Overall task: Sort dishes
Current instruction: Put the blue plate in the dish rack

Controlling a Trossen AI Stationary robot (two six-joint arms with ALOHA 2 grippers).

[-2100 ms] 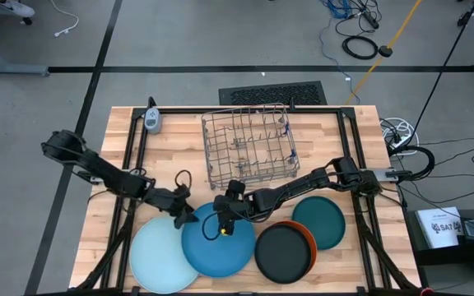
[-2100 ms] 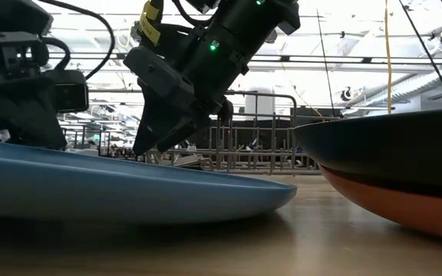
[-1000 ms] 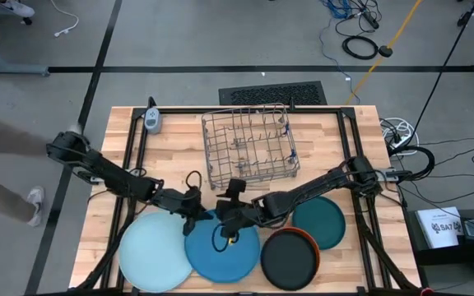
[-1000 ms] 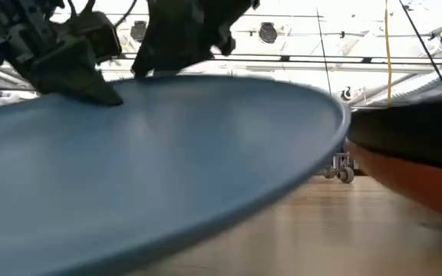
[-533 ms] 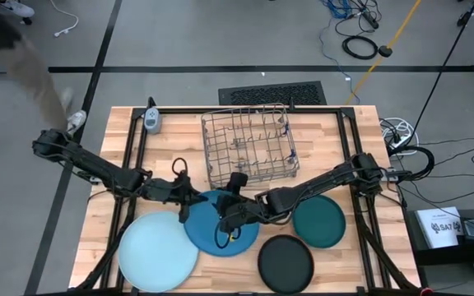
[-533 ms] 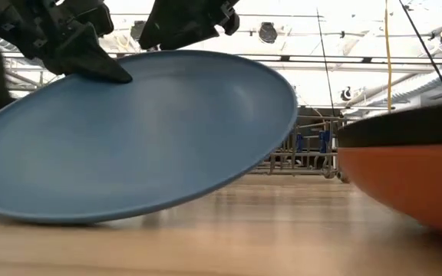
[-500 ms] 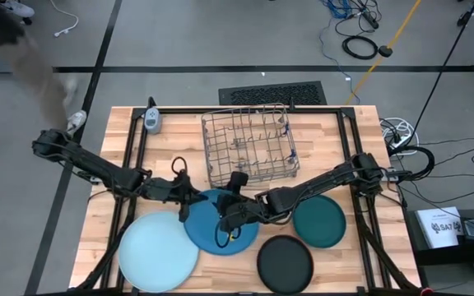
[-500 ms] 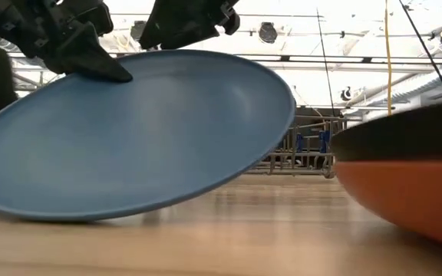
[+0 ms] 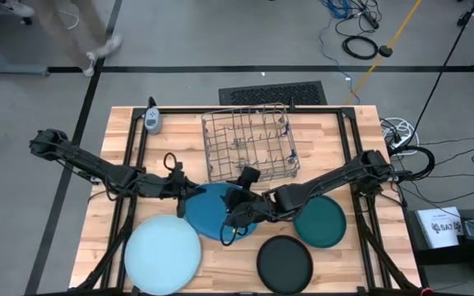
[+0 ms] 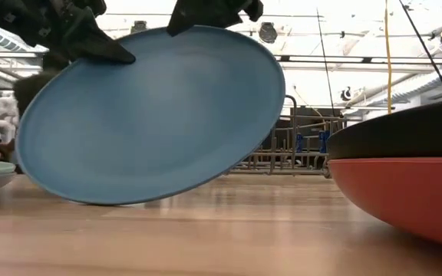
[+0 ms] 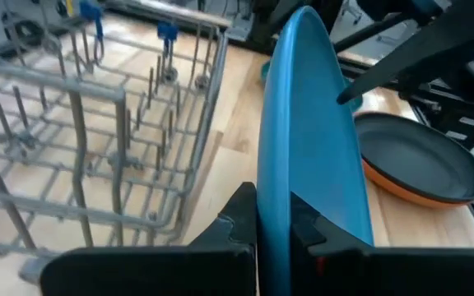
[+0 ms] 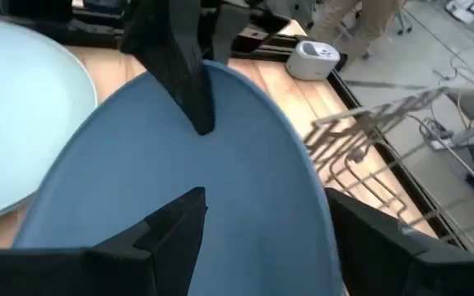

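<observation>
My right gripper should take the opposite rim [image 12: 322, 215] of the mid-blue plate and carry the plate to the dish rack's far end [image 9: 283, 141], because my left gripper is holding it across from there.
A mid-blue plate [image 9: 212, 210] stands tipped up on edge between my two grippers in front of the grey wire dish rack [image 9: 249, 148]. My left gripper [image 9: 183, 196] is shut on its left rim. My right gripper [image 9: 239, 210] stands open at the plate's right side, its fingers on either side of the plate's rim. A pale blue plate [image 9: 163, 255] lies flat near the front edge. A black plate [image 9: 285, 263] sits on an orange one [image 10: 405, 199]. A dark teal plate [image 9: 321, 222] lies to the right. My left gripper pinches the mid-blue plate's rim [image 11: 271, 177] between its two fingers [image 11: 241, 205], one on each face, coming about level from the table's left. The plate stands steeply tilted, top rim high [image 10: 206, 31]. Whether its low rim [image 10: 106, 201] rests on the table, I cannot tell. My right gripper is open, with one finger [image 12: 179, 226] over the plate's face and the other beyond its rim, behind it, opposite the left gripper. Whether the fingers touch the plate cannot be told.
The dish rack stands just beyond the tipped plate, its wire prongs [image 11: 81, 140] close to my left gripper. A small white device [image 9: 153, 120] lies at the far left corner. Bare wood shows between the plates and the front edge [image 10: 229, 238].
Both grippers have gone toward the far edge and the dish rack, and upward. The mid-blue plate has tipped from a shallow slant to a steep one and moved off the pale blue plate, which now shows whole. My left gripper has shut on the mid-blue plate's rim.
</observation>
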